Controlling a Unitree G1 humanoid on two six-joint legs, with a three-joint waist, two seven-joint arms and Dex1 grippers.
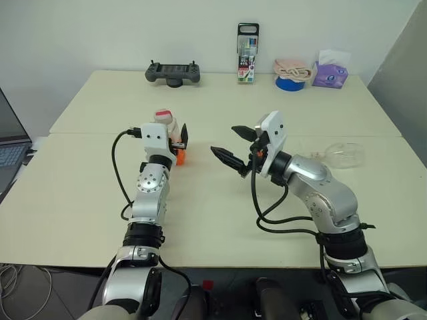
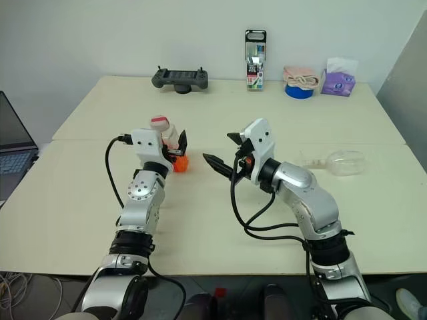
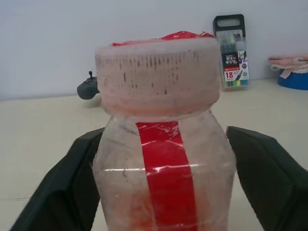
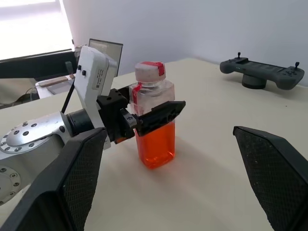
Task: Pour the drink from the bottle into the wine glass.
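The pale cap closes the bottle and my right gripper points below it, so the gripper should move back, go up and take hold of the cap [image 4: 149, 72] to turn it before pouring.
The bottle [image 4: 151, 91], clear with a red band and a pale cap, stands upright on the table left of centre. The orange drink [image 4: 155, 144] fills its lower half. My left gripper [image 1: 175, 143] reaches it from the near side, and its black fingers [image 3: 79, 183] press against both sides of the body below the cap, shut on it. My right gripper [image 1: 222, 139] hangs open just right of the bottle, pointing at it with nothing between its fingers. The wine glass [image 1: 341, 155] lies on its side at the table's right.
Along the table's far edge stand a black game controller [image 1: 173, 73], a tall marker pack [image 1: 247, 53], a blue bowl with a cloth [image 1: 291, 73] and a purple tissue pack [image 1: 331, 70]. A laptop [image 1: 10, 150] sits off the left edge. Black cables loop by both arms.
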